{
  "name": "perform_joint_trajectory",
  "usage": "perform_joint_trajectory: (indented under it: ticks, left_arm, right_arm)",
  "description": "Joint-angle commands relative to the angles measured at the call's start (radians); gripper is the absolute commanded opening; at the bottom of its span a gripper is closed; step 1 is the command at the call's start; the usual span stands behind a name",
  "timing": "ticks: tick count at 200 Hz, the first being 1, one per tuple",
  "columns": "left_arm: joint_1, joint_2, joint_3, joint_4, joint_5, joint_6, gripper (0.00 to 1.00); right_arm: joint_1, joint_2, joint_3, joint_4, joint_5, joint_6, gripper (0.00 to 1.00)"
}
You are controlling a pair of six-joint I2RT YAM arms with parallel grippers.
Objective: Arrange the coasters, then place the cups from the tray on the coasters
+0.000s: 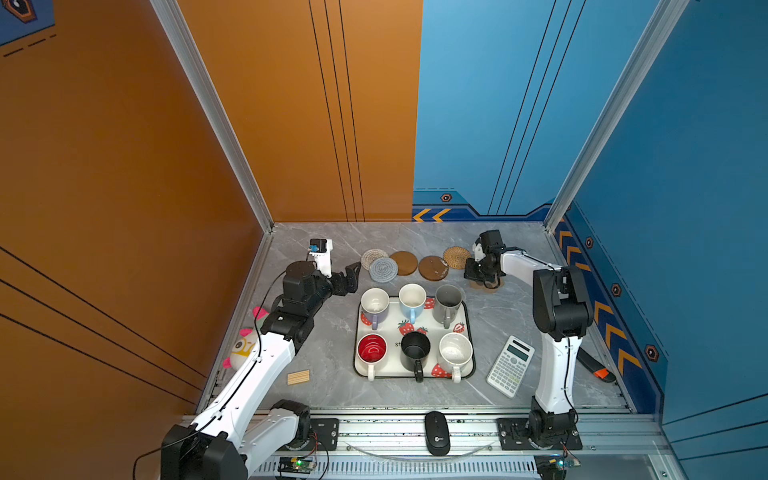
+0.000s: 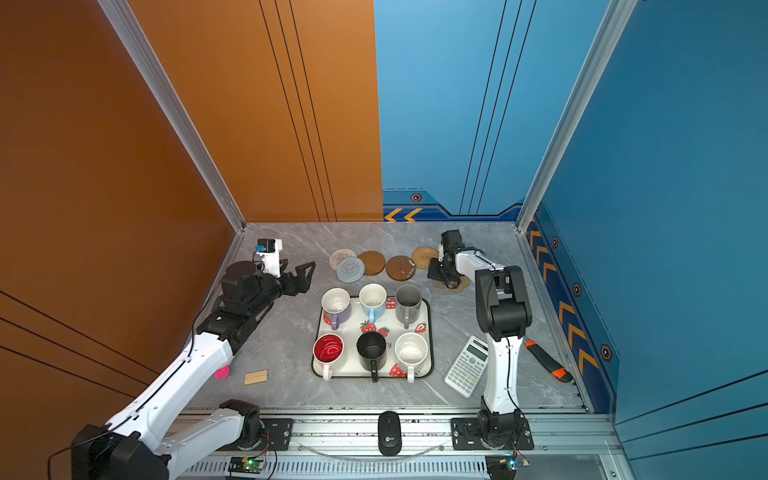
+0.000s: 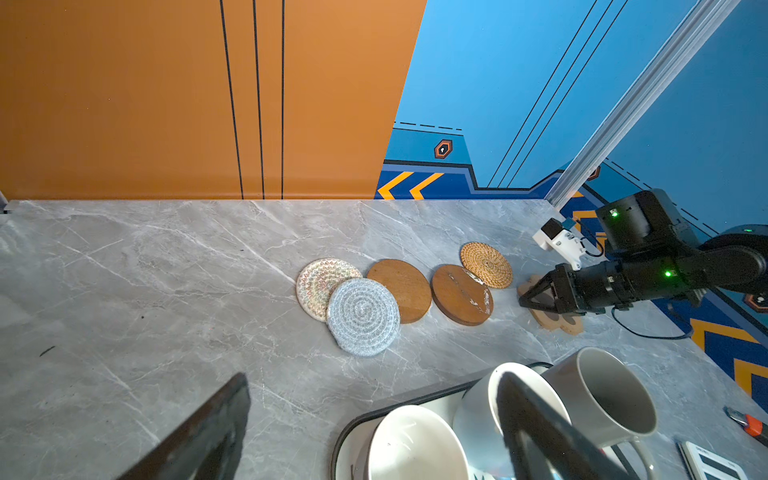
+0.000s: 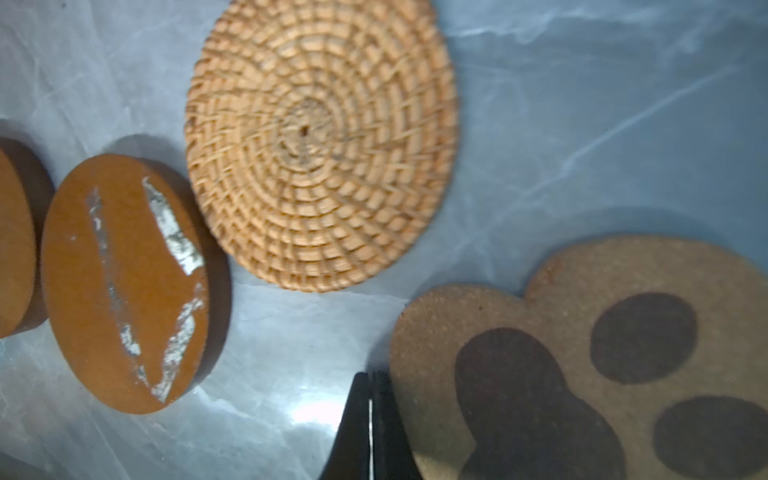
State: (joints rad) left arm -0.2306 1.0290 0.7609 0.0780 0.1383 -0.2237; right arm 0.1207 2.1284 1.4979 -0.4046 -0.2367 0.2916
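The paw coaster [image 1: 488, 284] is closer to the robot than the tan rattan coaster, so the robot's right gripper should move away from the paw coaster's inner edge and push the paw coaster outward from its near edge [image 1: 496, 288].
Along the back of the table lie the coasters: cream woven [image 1: 373, 257], grey-blue woven [image 1: 383, 269] overlapping it, two brown wooden discs [image 1: 404, 262] [image 1: 433, 268], tan rattan [image 1: 456, 257] and the paw-shaped one [image 4: 602, 353]. My right gripper [image 4: 370, 376] is shut and empty, low over the table, with its tips at the paw coaster's edge. The tray [image 1: 392, 368] holds lavender [image 1: 375, 303], light blue [image 1: 412, 300], grey [image 1: 448, 300], red-inside [image 1: 372, 349], black [image 1: 414, 348] and speckled [image 1: 455, 352] cups. My left gripper [image 1: 353, 276] hangs open, left of the tray's far corner.
A calculator [image 1: 510, 365] lies right of the tray. Beyond the right arm lies a black and orange tool [image 1: 596, 365]. A small wooden block [image 1: 298, 377] sits front left, with a plush toy [image 1: 243, 345] by the left wall. A black mouse [image 1: 437, 433] rests on the front rail.
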Motion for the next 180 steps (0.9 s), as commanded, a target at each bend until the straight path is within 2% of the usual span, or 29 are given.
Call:
perform_joint_trajectory:
  ticks: [1,57,93,136,180]
  left_arm:
    - [-0.009,-0.004,-0.01,0.011,-0.013,0.026,0.93]
    - [-0.01,-0.01,-0.015,0.025,-0.009,0.027,0.94]
    - [-0.011,-0.01,-0.033,0.047,-0.011,0.019,0.93]
    - [-0.013,-0.003,-0.038,0.07,0.012,0.003,0.93]
    - [-0.019,-0.007,-0.055,0.088,0.014,-0.005,0.93]
  right_arm:
    - [-0.029,-0.044,0.022,-0.064,-0.019,-0.015,0.0]
    - [-0.046,-0.234,-0.02,-0.095,-0.03,-0.034,0.0]
    - [-0.072,-0.287,-0.103,-0.15,0.036,-0.038,0.0]
    - [-0.142,-0.336,-0.217,-0.134,0.043,-0.014,0.0]
    - [-0.151,-0.354,-0.269,-0.141,0.069,-0.021,0.0]
